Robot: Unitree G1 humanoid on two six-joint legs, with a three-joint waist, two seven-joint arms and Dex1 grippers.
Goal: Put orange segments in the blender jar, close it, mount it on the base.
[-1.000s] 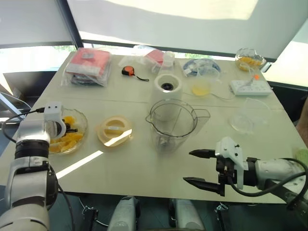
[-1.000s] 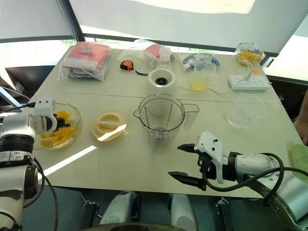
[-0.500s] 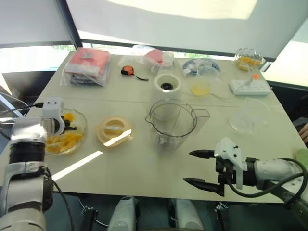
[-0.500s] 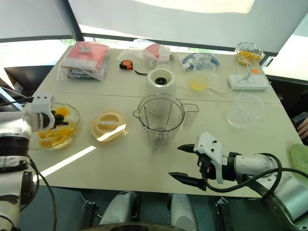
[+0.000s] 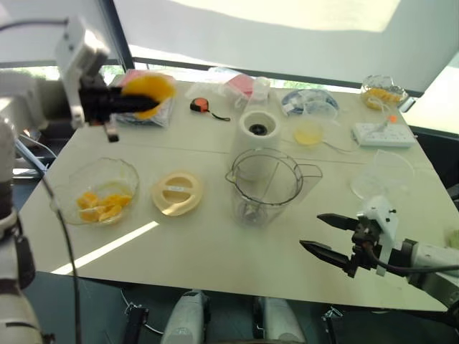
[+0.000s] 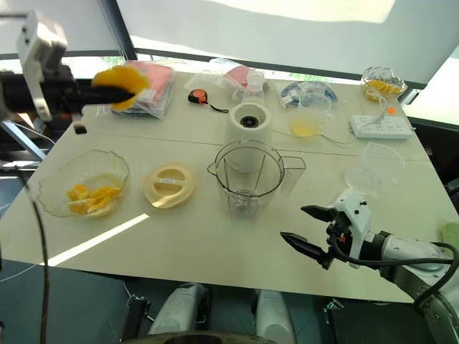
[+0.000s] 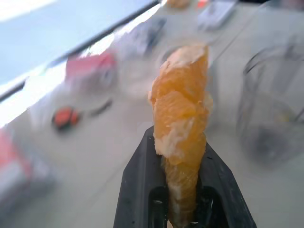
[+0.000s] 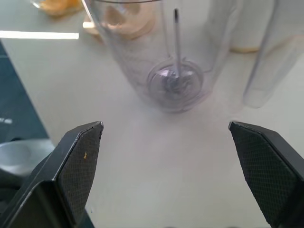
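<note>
The orange segment (image 5: 153,88) sticks out past the fingers, higher than the blender jar's rim, so my left gripper keeps going across and lets go over the jar's opening (image 5: 267,176).
My left gripper (image 5: 136,99) is raised high over the table's left side and is shut on one orange segment (image 5: 148,87), which the left wrist view shows upright between the black fingers (image 7: 137,185). More orange segments (image 5: 99,206) lie in a glass bowl (image 5: 77,183) at the left edge. The blender jar (image 5: 264,185) stands open and upright mid-table, with its dark blade hub (image 8: 174,83) in the right wrist view. The white base (image 5: 258,131) stands just behind it. My right gripper (image 5: 313,232) is open low at the front right, pointing toward the jar.
A round yellow lid (image 5: 177,192) lies between the bowl and the jar. Red packets (image 5: 159,113), a tape measure (image 5: 200,106), plastic bags, a cup of pale liquid (image 5: 308,133), a power strip (image 5: 383,134), a scalloped dish (image 5: 381,93) and a clear bowl (image 5: 384,175) line the back and right.
My left gripper has risen out of the glass bowl with an orange segment and swung up and toward the middle. The right gripper drifted slightly right, still open. The camera view shifted.
</note>
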